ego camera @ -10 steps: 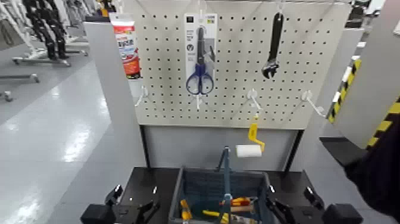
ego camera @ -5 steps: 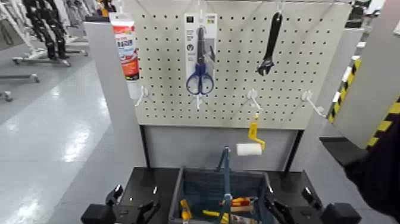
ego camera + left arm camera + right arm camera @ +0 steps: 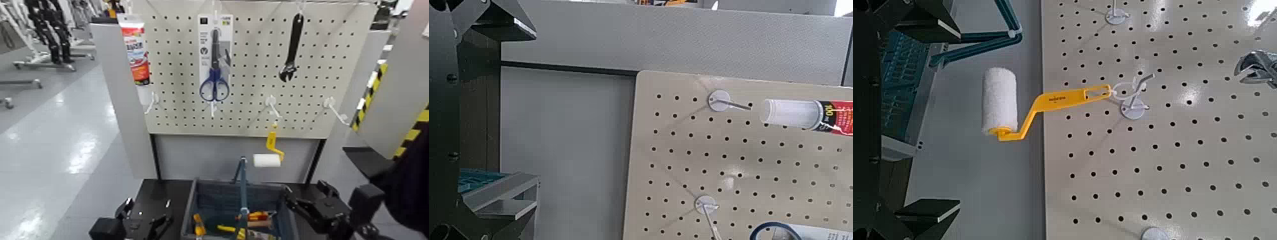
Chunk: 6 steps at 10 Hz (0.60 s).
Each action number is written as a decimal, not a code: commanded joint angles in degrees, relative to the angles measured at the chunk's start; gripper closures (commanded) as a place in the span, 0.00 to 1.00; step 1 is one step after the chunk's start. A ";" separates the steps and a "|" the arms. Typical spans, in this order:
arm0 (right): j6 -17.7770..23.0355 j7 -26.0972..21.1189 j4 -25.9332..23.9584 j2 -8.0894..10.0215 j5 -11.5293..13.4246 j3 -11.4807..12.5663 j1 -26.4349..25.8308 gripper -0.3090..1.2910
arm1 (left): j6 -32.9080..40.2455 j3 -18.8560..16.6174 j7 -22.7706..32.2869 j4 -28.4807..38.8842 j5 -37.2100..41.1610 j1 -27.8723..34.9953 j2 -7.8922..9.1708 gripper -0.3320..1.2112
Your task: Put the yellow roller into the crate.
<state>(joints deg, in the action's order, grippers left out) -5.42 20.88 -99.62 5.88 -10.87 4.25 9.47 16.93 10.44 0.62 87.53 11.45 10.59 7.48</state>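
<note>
My gripper will bring the clear loop [image 3: 1121, 91] along, dangling, when it lifts the yellow roller off the hook, because the loop runs through the roller handle's end [image 3: 1105, 91].
The yellow roller [image 3: 272, 145] hangs by its handle from a low hook on the pegboard [image 3: 255, 76], with its white fuzzy cylinder [image 3: 266, 161] below. In the right wrist view the roller [image 3: 1043, 105] hangs on its hook ahead of my right gripper [image 3: 941, 115], which is open and apart from it. The crate [image 3: 191, 214] stands below the board with its centre handle [image 3: 242, 185] upright. My right gripper [image 3: 308, 196] is beside the crate's right wall. Left of the crate, my left gripper [image 3: 142, 216] rests low and open.
On the pegboard hang packaged blue scissors [image 3: 214, 57], a black wrench [image 3: 292, 48] and a white-and-red tube [image 3: 135, 48]. Bare hooks [image 3: 332, 110] stick out nearby. Yellow-and-red tools [image 3: 255, 220] lie in the crate. A yellow-black striped panel [image 3: 408, 137] stands at right.
My right arm has moved a little towards the board, and its gripper has risen. The wrench sways slightly. The left arm is still.
</note>
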 commanded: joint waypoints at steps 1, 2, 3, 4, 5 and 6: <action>-3.63 1.97 1.97 3.26 -0.99 0.06 -4.82 0.27 | -0.14 0.19 -0.01 -0.17 0.24 -0.22 0.08 0.29; -4.86 3.73 3.55 4.67 -1.96 -0.29 -7.28 0.27 | -0.05 0.19 -0.10 -0.26 0.24 -0.31 0.08 0.29; -5.65 4.96 5.22 6.16 -3.36 -1.08 -9.47 0.27 | -0.05 0.28 -0.10 -0.35 0.24 -0.48 0.08 0.29; -6.35 6.63 6.89 7.30 -3.80 -1.87 -11.76 0.27 | -0.05 0.37 -0.10 -0.35 0.24 -0.57 0.08 0.29; -6.62 8.12 9.00 8.18 -4.33 -2.84 -13.96 0.27 | -0.05 0.37 -0.10 -0.35 0.24 -0.57 0.08 0.29; -6.53 9.53 11.02 8.97 -4.68 -3.89 -16.07 0.27 | -0.05 0.37 -0.10 -0.35 0.24 -0.57 -0.01 0.29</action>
<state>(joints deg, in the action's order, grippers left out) -11.98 30.41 -89.72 14.39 -15.35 0.91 -5.39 16.88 10.81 0.53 87.14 11.69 10.01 7.52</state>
